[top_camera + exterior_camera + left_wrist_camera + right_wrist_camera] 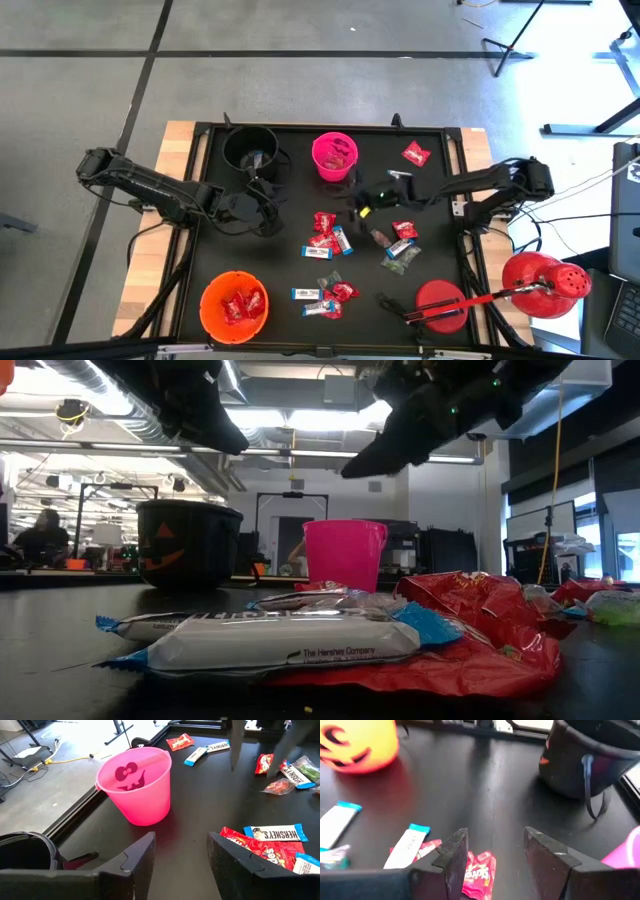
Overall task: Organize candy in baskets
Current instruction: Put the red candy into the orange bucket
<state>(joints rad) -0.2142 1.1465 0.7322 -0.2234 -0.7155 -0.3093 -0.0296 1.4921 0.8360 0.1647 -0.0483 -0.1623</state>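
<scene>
My right gripper is going down open, and the red packet [324,221] nearest the pink basket sticks out clear of the blue-and-white bars. My right gripper should now go down open until its fingers straddle that packet [479,874].
Three baskets stand upright on the black mat: black [250,150] at the far left, pink [334,155] beside it, orange [234,305] at the near left with red candy inside. Loose candy lies flat mid-table: red packets and blue-and-white bars [325,238], dark wrappers [400,248], more near the front [322,296], and one red packet [416,153] at the far right. My left gripper [268,207] hangs open in front of the black basket, facing the pink one [135,785]. My right gripper [364,203] is open above the mat, over a red packet [480,875].
A red desk lamp's domed head with holes [545,283] and its round base with the lamp's arm across it [440,305] sit at the near right. The mat's raised black frame [330,127] bounds the work area. Bare mat lies between the black and orange baskets.
</scene>
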